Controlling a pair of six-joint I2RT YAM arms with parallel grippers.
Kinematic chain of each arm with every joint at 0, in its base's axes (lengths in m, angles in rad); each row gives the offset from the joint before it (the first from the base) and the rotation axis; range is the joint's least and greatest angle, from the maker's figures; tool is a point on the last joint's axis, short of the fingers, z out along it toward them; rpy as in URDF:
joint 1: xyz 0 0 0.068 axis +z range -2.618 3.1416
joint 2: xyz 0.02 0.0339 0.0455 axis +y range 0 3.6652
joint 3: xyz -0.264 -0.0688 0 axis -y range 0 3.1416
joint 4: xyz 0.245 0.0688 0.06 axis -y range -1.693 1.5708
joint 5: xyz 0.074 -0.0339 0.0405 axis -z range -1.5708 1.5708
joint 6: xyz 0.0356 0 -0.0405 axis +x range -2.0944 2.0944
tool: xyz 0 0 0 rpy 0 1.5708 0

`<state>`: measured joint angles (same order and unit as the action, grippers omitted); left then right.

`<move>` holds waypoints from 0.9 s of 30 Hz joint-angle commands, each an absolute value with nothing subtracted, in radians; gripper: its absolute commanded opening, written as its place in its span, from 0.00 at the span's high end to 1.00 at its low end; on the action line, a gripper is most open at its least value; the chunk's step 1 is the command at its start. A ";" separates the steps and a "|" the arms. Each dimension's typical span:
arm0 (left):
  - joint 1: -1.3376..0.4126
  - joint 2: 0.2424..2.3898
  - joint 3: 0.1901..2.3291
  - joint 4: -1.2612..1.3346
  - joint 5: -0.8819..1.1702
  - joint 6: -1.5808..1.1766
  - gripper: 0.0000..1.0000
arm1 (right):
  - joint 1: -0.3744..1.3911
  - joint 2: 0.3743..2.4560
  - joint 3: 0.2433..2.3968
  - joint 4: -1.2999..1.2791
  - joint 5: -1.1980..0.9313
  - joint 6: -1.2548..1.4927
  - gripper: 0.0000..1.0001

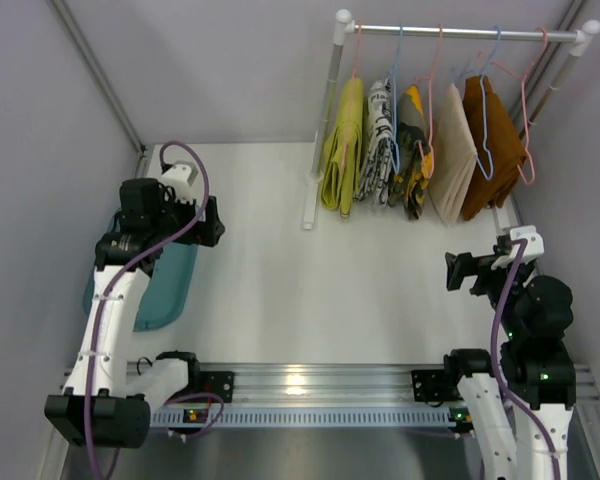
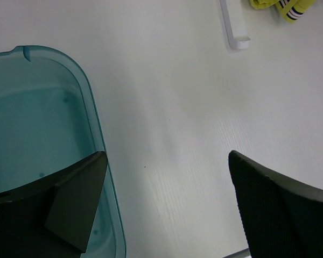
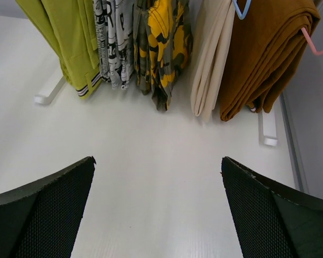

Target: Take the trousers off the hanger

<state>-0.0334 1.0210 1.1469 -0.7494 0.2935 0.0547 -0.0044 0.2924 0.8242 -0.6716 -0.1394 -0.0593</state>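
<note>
I should move my left gripper next toward the hanger's wire until its fingers are around the wire, because the way to the yellow-green trousers' pink hanger is clear.
The yellow-green trousers hang folded long at the left end of the clothes rail, on a thin pink hanger. Their striped edge shows in the right wrist view and at the top of the left wrist view. My left gripper is open and empty at the table's left side, far from the trousers; in its wrist view it hovers over bare table beside a bin. My right gripper is open and empty at the right, facing the hanging clothes.
A teal bin lies under the left arm. On the rail hang a black-and-white garment, a mustard-and-black one, a beige one and a brown one. The rack's white foot rests on the table.
</note>
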 commanded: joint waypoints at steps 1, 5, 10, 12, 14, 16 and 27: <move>-0.035 1.054 1.216 -0.686 0.261 0.057 0.01 | 0.009 0.318 0.838 -0.615 -0.109 -0.052 0.00; -0.035 1.124 1.314 -0.690 0.288 0.019 0.01 | 0.009 0.340 0.854 -0.609 -0.110 -0.049 0.00; -0.035 1.189 1.423 -0.612 0.554 -0.132 0.01 | 0.009 0.376 0.870 -0.609 -0.110 -0.037 0.01; -0.038 1.232 1.472 -0.557 0.655 -0.253 0.01 | 0.009 0.388 0.873 -0.607 -0.115 -0.028 0.01; -0.063 1.293 1.515 -0.456 0.753 -0.393 0.01 | 0.009 0.400 0.882 -0.604 -0.118 -0.018 0.01; -0.095 1.342 1.594 -0.401 0.782 -0.469 0.04 | 0.009 0.428 0.896 -0.606 -0.121 -0.008 0.01; -0.316 1.630 1.710 0.102 0.819 -0.912 0.19 | 0.009 0.488 0.936 -0.603 -0.140 0.032 0.00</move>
